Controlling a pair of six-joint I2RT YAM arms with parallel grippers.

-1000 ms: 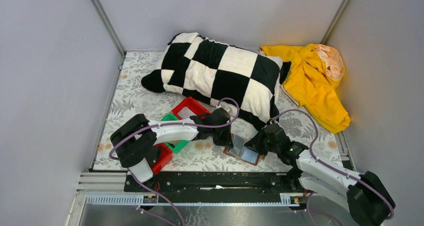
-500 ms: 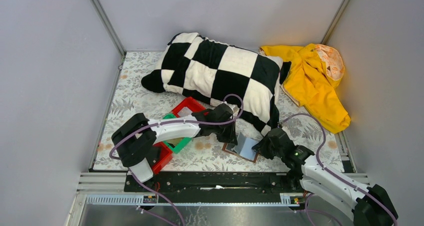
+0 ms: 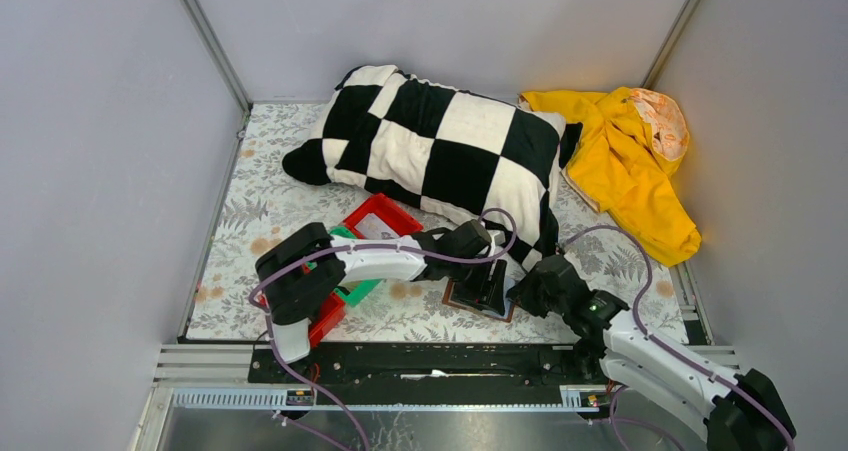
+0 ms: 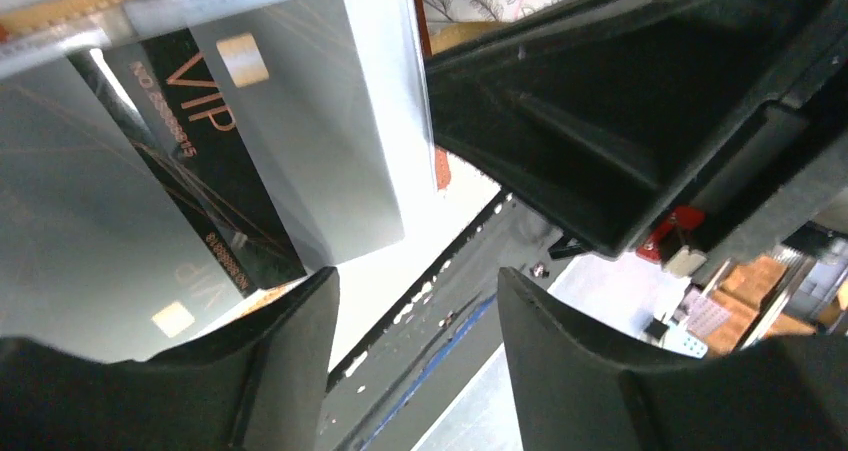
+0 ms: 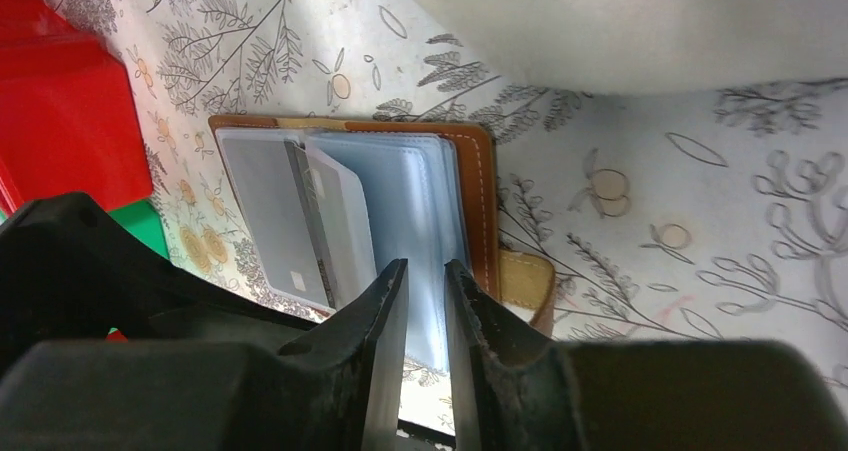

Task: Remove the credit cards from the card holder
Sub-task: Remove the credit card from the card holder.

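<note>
The black VIP card is half inside its sleeve (image 4: 305, 136), so my left gripper should move back to the card's exposed black edge (image 4: 190, 196), grip there and pull it out.
The brown card holder (image 3: 458, 301) lies open on the floral cloth near the front edge. In the right wrist view its cover (image 5: 480, 201) frames clear sleeves with a grey card (image 5: 262, 211) tucked in. The left wrist view shows a grey chip card (image 4: 310, 141) and a black VIP card (image 4: 200, 171) inside sleeves. My left gripper (image 3: 490, 289) hangs just over the holder, jaws open and empty (image 4: 415, 301). My right gripper (image 3: 522, 293) sits at the holder's right side, jaws (image 5: 427, 266) nearly shut, with the pale sleeves lying flat under its fingertips.
Red bins (image 3: 378, 216) and a green bin (image 3: 355, 291) stand left of the holder, under the left arm. A black-and-white checked pillow (image 3: 440, 151) lies behind, and a yellow cloth (image 3: 630, 166) at the back right. The black rail (image 3: 430, 361) runs along the front.
My left gripper has opened and moved right, over the holder. The pale leaf that stood tilted up is now covered by it. The right arm shifted slightly right early on, then stayed.
</note>
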